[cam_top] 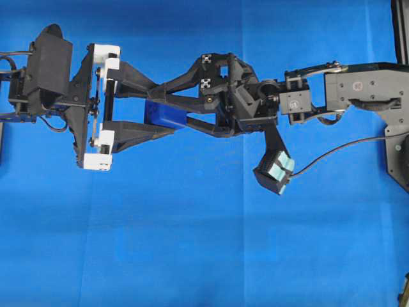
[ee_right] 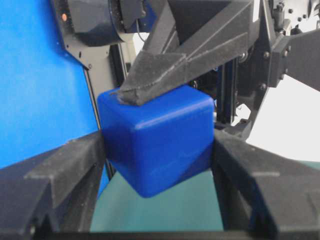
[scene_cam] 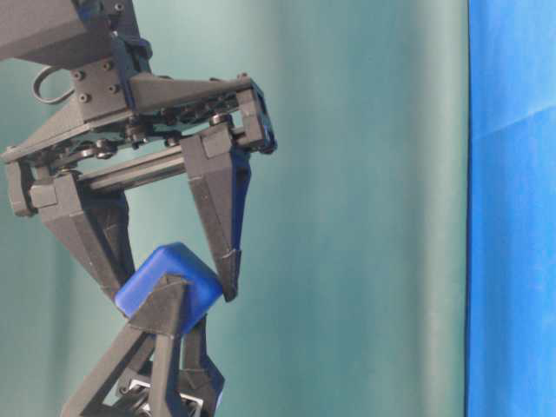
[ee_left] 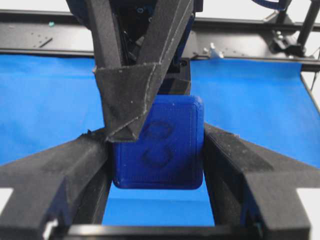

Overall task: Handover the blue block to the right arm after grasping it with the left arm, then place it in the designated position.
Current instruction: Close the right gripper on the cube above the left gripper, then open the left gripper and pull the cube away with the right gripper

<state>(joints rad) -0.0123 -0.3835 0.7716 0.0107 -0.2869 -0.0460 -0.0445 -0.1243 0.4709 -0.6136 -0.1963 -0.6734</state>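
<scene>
The blue block is held from opposite ends by both grippers, so my left gripper should open wide, freeing its sides, before my right gripper takes it away.
The blue block is held in the air above the blue cloth, between both grippers. My left gripper, the one with white brackets, comes in from the left, and its two fingers press the block's sides. In the left wrist view the block fills the gap of the left gripper, and its marked face shows. My right gripper, all black, comes in from the right, turned a quarter turn. In the right wrist view the right gripper touches the block on both sides. The block also shows in the table-level view.
The blue cloth covers the table below. The right arm's wrist camera and its cable hang at centre right. A black frame rail runs along the cloth's far edge.
</scene>
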